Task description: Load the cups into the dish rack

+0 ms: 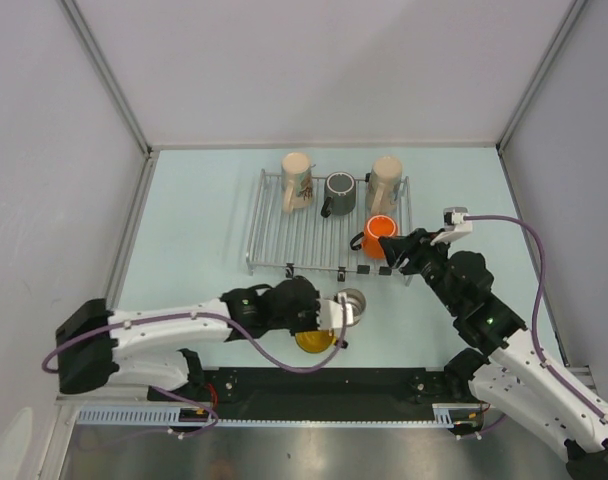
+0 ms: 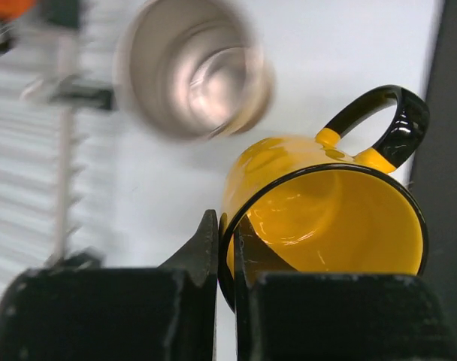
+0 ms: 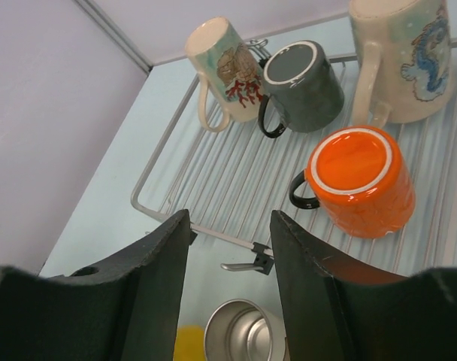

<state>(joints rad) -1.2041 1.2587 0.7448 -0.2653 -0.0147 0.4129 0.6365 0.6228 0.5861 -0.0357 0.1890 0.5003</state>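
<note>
Next, I lift the cup and tip it so my right gripper can take it by its handle (image 2: 413,128), because my left gripper is pinching the yellow cup's rim (image 2: 281,182) with the cup's opening facing up.
The dish rack (image 1: 284,235) holds four cups: a cream printed cup (image 1: 297,180), a dark cup (image 1: 340,188), a second cream cup (image 1: 384,180) and an orange cup (image 1: 378,232) upside down at the front right. The steel cup (image 1: 351,303) stands upright on the table in front of the rack. My left gripper (image 2: 227,226) is shut on the rim of the yellow cup (image 2: 319,203), just beside the steel cup (image 2: 191,71). My right gripper (image 3: 230,226) is open and empty above the rack's front edge (image 3: 213,173), next to the orange cup (image 3: 360,180).
The rack's left half has bare wires (image 1: 274,225). Black feet clips (image 1: 342,270) stick out at its front edge. Grey walls enclose the table on three sides. A black rail (image 1: 314,385) runs along the near edge between the arm bases.
</note>
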